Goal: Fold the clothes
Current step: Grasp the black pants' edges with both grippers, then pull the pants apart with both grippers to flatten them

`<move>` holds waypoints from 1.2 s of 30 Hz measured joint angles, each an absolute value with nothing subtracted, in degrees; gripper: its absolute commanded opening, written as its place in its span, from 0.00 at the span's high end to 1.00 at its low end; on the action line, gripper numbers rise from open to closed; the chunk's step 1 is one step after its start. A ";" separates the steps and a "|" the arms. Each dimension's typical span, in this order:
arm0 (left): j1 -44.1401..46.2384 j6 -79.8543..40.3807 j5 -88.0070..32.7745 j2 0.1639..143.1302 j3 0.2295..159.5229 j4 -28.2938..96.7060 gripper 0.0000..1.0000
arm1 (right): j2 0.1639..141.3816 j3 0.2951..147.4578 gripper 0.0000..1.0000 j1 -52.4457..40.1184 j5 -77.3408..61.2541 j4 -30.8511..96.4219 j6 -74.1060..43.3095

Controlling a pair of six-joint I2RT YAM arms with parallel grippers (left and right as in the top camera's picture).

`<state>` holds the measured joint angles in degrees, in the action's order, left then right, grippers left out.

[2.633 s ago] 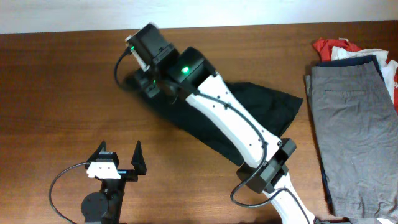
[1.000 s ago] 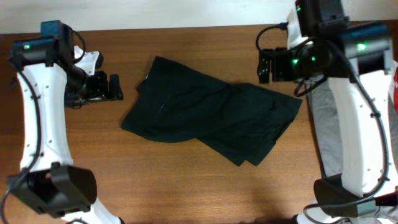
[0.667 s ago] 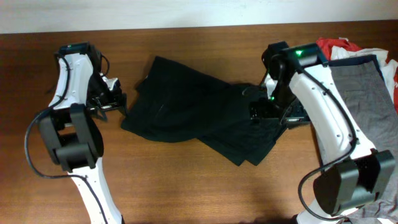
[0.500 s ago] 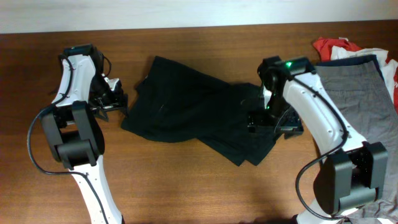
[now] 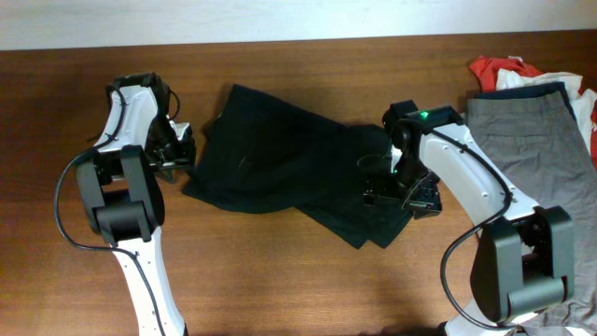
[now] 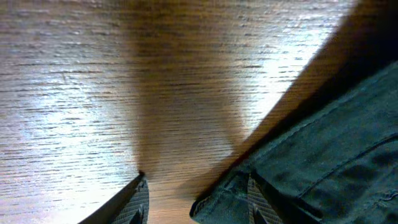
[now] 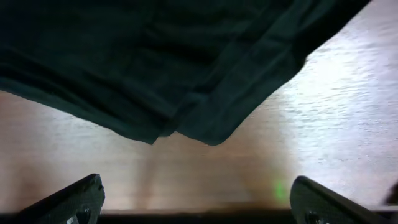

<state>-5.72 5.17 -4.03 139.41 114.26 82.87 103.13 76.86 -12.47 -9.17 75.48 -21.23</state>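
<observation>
The garment's corner (image 6: 206, 209) sits only a little way between my left gripper's open fingers, so I should move further over the hem (image 6: 237, 180) and pinch it before lifting.
A dark green garment (image 5: 298, 168) lies crumpled across the middle of the wooden table. My left gripper (image 5: 180, 154) is at its left edge. In the left wrist view the left gripper (image 6: 196, 204) has its jaws partly apart. A corner of the garment's hem (image 6: 217, 198) sits between them, against the right finger (image 6: 258, 200), and bare wood shows beside the left finger (image 6: 134, 202). My right gripper (image 5: 401, 191) is low over the garment's right side. In the right wrist view the right gripper (image 7: 199, 205) is wide open over bare wood, and the garment's hem (image 7: 199, 124) lies just beyond the fingertips.
At the table's right edge there is a stack of clothes: grey shorts (image 5: 522, 187) on top, a navy piece (image 5: 532, 89) under them and red and white cloth (image 5: 494, 70) behind. The table's far edge (image 5: 280, 42) meets a white wall.
Both arms have come down to the garment. The left gripper moved forward to the hem and its jaws narrowed. The right gripper moved down and right over the right side, now wide open.
</observation>
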 measured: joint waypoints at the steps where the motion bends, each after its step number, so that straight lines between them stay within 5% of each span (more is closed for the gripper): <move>1: -5.74 5.17 -3.99 139.41 114.19 82.63 0.64 | 103.13 75.64 0.01 -12.47 -10.17 75.05 -21.21; 5: -5.74 5.15 -4.34 139.31 113.54 82.24 0.67 | 103.13 71.83 0.01 -12.47 -12.36 73.01 -22.55; 9: -5.78 5.23 -6.02 139.20 111.74 86.26 0.49 | 103.13 70.83 0.01 -12.47 -13.06 72.69 -23.66; 15: -5.78 6.02 -8.82 139.20 111.20 88.58 0.46 | 103.13 70.81 0.01 -15.42 -13.23 71.64 -23.83; 16: -5.78 6.24 -9.28 139.20 111.20 88.29 0.48 | 103.13 70.81 0.01 -15.92 -13.23 71.42 -23.86; 20: -5.67 6.48 -10.63 139.20 111.02 86.13 1.00 | 103.13 69.89 0.01 -17.69 -13.23 68.20 -25.78; 36: -5.41 6.63 -11.44 139.20 110.65 85.34 1.00 | 103.13 59.22 0.14 -22.09 -23.49 55.05 -31.88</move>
<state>-5.41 6.63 -11.44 139.20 110.65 85.34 103.13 59.22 -22.09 -23.49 55.05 -31.88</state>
